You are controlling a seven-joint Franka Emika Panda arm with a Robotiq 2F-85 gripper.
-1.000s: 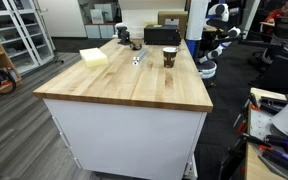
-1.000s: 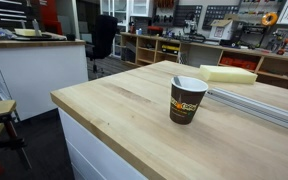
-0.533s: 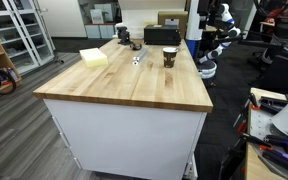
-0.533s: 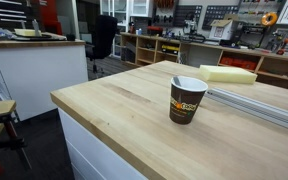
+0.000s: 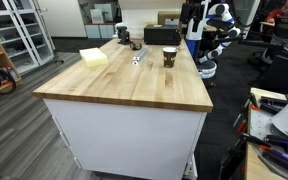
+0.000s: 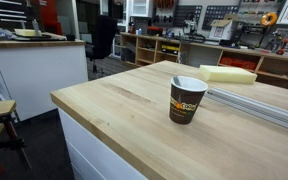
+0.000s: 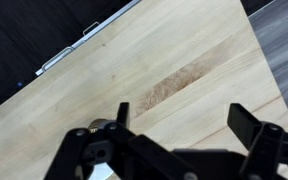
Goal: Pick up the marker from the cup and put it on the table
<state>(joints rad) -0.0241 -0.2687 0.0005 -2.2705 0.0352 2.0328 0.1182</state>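
The robot's open gripper is pointing at plain table wood (image 7: 179, 100) beside the cup, so it should go back over the cup's opening (image 6: 190, 83) before it goes down toward the marker.
The dark brown cup (image 6: 187, 100) with a lighter rim stands upright on the light wooden table (image 6: 114, 110). It also shows toward the far end of the table in an exterior view (image 5: 169, 57). A grey marker shows in an exterior view, standing inside the cup. My gripper (image 7: 184, 122) is open and empty, hanging above bare table wood (image 7: 174, 60) near an edge. In an exterior view the gripper (image 5: 192, 17) is a dark shape high beyond the table's far end, apart from the cup. The cup is partly in the wrist view.
A pale yellow block (image 5: 94, 57) (image 6: 228, 74) lies at the far corner, also shown behind the cup. A small silvery object (image 5: 138, 57) lies beside the cup. A metal rail (image 6: 254, 105) runs along the table. A black box (image 5: 161, 35) stands at the far end.
The dark gripper has come into the exterior view above the far end of the table, moving toward the cup's side. The cup and the other objects have not moved.
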